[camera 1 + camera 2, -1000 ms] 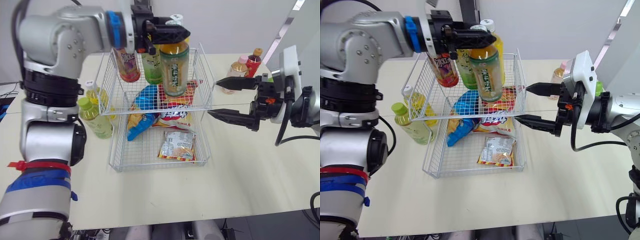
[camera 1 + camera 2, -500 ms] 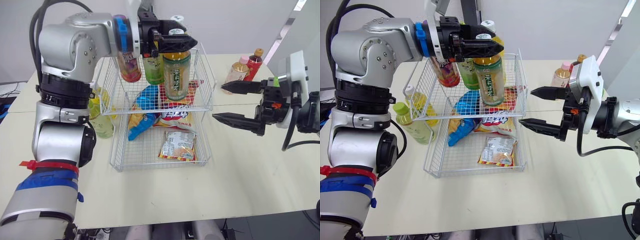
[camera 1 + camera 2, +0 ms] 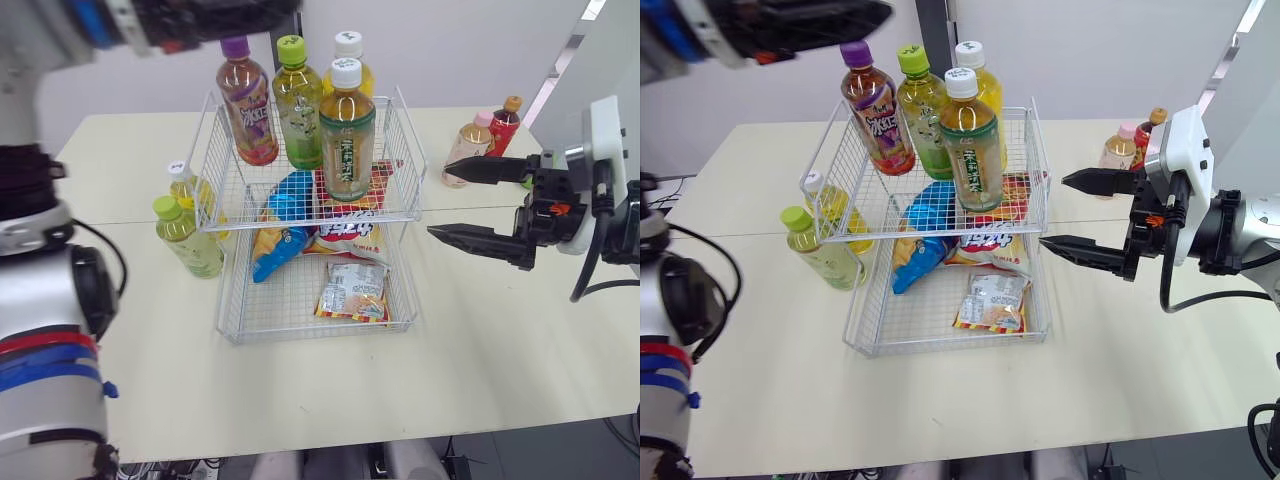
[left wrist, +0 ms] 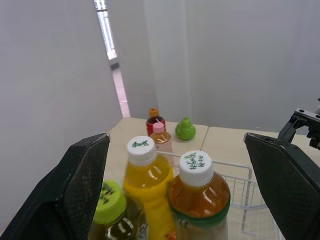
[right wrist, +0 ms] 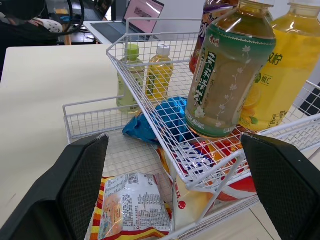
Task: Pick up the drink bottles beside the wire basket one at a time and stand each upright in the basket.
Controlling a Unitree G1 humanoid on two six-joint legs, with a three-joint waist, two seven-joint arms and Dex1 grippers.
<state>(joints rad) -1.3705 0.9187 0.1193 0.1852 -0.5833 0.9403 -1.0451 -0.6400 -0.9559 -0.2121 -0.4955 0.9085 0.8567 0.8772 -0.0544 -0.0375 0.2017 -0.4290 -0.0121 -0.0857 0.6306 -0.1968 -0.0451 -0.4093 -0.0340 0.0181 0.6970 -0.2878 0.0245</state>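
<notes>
My gripper is going to lower the green-capped bottle into the basket. The amber tea bottle (image 3: 348,135) should then slide aside and stay upright, because the basket's empty wire bottom (image 3: 394,195) lies beside it.
The two-tier wire basket (image 3: 412,160) stands mid-table. Its upper tier holds several upright bottles: a purple-capped one (image 3: 247,105), a green one (image 3: 297,100), a yellow one (image 3: 354,62) and an amber tea bottle (image 3: 346,135) at the front. My left gripper (image 3: 810,20) hangs open above and to the left of them, holding nothing; its wrist view looks down on their caps (image 4: 195,167). Two yellow-green bottles (image 3: 187,238) stand left of the basket. A pink-capped bottle (image 3: 465,150) and a red one (image 3: 507,122) stand to its right. My right gripper (image 3: 442,202) is open beside the basket's right side.
Snack bags (image 3: 352,290) and a blue packet (image 3: 285,220) lie in the lower tier. A small green pear-shaped thing (image 4: 185,129) sits near the right-hand bottles. A laptop (image 5: 142,10) stands on a far desk. Bare tabletop (image 3: 330,390) lies in front of the basket.
My left gripper opened, let go of the amber tea bottle and rose away to the upper left. The bottle stays upright in the upper tier. The right gripper barely moved.
</notes>
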